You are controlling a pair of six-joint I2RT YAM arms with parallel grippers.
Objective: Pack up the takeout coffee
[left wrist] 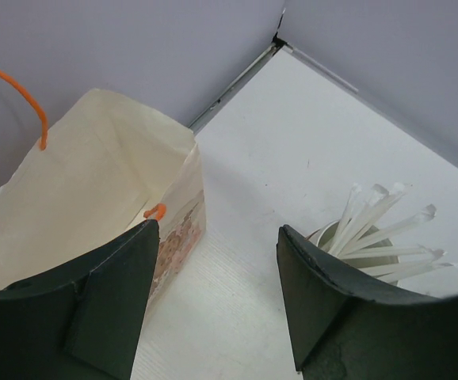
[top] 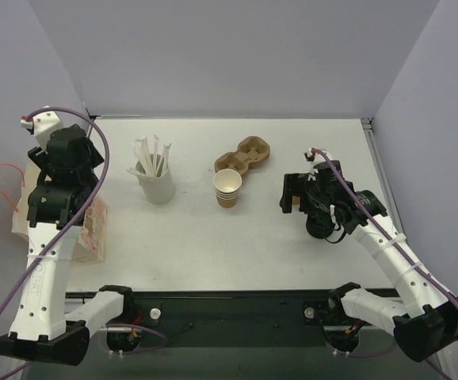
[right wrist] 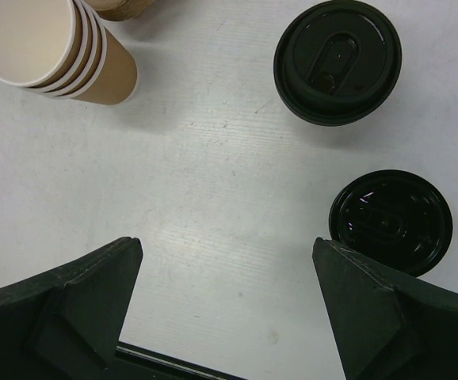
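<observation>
The paper bag (top: 91,228) is standing far away from the takeout coffee. So I should pinch the bag's rim (left wrist: 184,170) with my left gripper and move the bag to the middle of the table before packing.
In the right wrist view two round black lids lie to the right, seen from above. The larger lid (right wrist: 337,61) stands higher, and the smaller glossy lid (right wrist: 390,222) sits lower. No tan cup wall shows under either, so I cannot tell which one caps the takeout coffee. My right gripper (right wrist: 227,301) is open and empty above bare table, left of the lids. In the top view it (top: 296,194) partly hides them. My left gripper (left wrist: 217,301) is open and empty, held high beside the paper bag (left wrist: 94,198), and it also shows in the top view (top: 70,158).
A nested stack of tan cups (top: 227,188) stands mid-table and also shows in the right wrist view (right wrist: 51,47). A brown pulp cup carrier (top: 243,155) lies behind it. A white cup of wrapped straws (top: 156,178) stands left of centre. The open bag (top: 93,226) has orange handles.
</observation>
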